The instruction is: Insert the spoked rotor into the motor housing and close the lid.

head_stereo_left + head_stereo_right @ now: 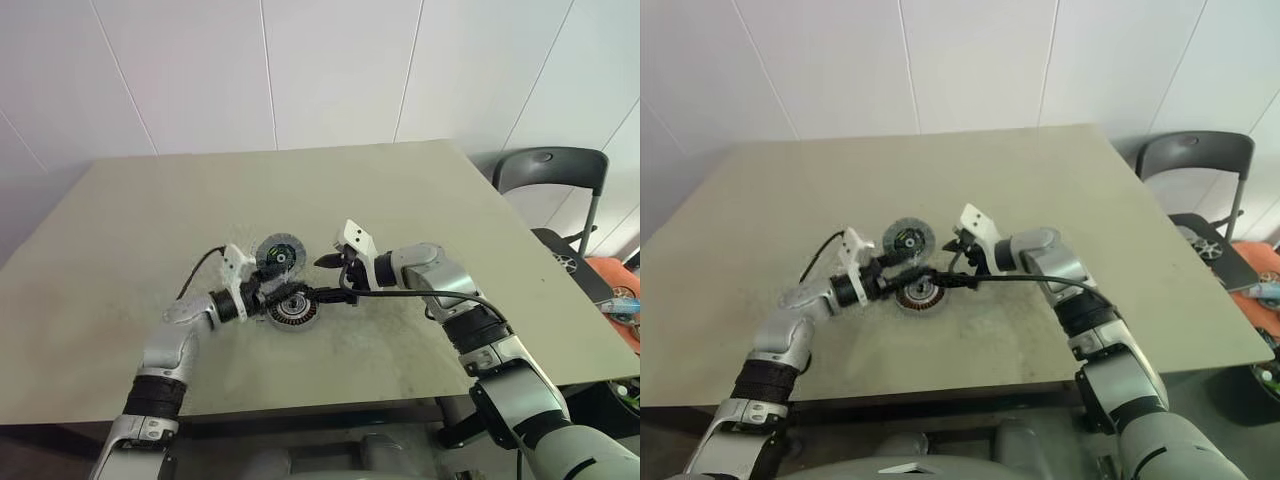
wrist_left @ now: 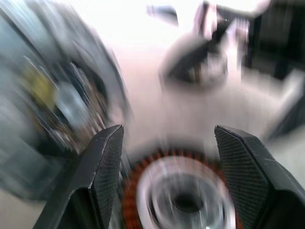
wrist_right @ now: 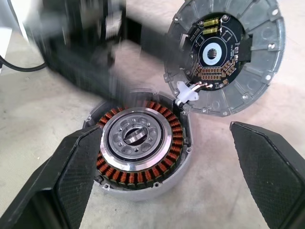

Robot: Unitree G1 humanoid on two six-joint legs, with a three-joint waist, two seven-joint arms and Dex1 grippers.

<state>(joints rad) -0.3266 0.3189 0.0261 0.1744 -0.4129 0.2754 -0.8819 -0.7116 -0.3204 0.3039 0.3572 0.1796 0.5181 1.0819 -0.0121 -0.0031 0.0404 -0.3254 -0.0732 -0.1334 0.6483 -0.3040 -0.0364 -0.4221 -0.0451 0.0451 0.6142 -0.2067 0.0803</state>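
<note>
The spoked rotor, once lowered, will sit high over the motor housing: only a narrow dark gap [image 3: 181, 156] rings the copper windings.
The motor housing [image 3: 143, 183], a round cup ringed with copper windings, lies on the table. A silvery hub [image 3: 136, 138] sits inside it. Beside the housing the lid [image 3: 224, 52] stands tilted, its circuit side facing the right wrist view, and thin wires join it to the housing's rim. My left gripper [image 2: 167, 133] hovers just over the housing's left edge, open with nothing between its fingers. My right gripper [image 3: 164, 131] is open too, one finger on each side of the housing and apart from it. From the head, the housing [image 1: 292, 312] lies under the fingertips of both grippers, which nearly meet, and the lid lies just behind my left gripper's fingers.
The beige table [image 1: 420, 200] has its front edge near my arms. A black chair [image 1: 550, 170] stands past the right corner, with orange clutter [image 1: 620, 290] beside it. A black cable [image 1: 195, 275] loops off my left wrist.
</note>
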